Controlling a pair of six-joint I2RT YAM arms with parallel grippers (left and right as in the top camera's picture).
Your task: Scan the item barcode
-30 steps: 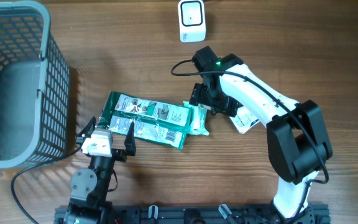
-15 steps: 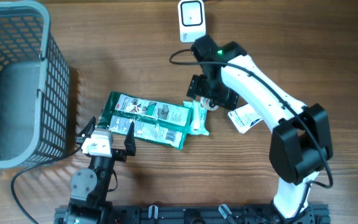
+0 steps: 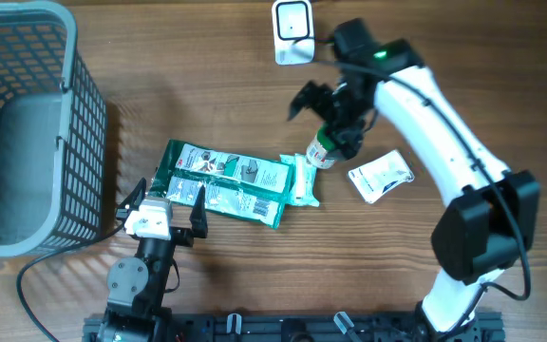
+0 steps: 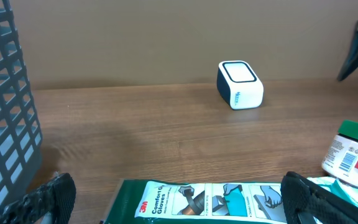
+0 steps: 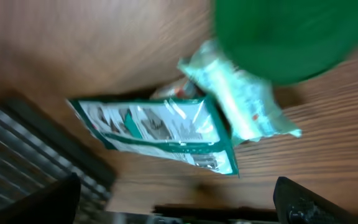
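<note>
The bottle's barcode points toward my left gripper and away from the scanner. Next, my right gripper grabs the bottle, picks it up and turns it toward the scanner.
A white barcode scanner stands at the table's far edge. A small bottle with a green cap sits next to a pale green packet; its label shows a barcode in the left wrist view. One green glove pack lies at centre. My right gripper hangs open above the bottle, holding nothing. My left gripper stands open at the glove pack's near-left edge, empty.
A grey mesh basket fills the left side of the table. A white sachet lies to the right of the bottle, below the right arm.
The right arm has swung back and to the right, up off the items, uncovering the green-capped bottle and the white sachet. The left arm has not moved.
</note>
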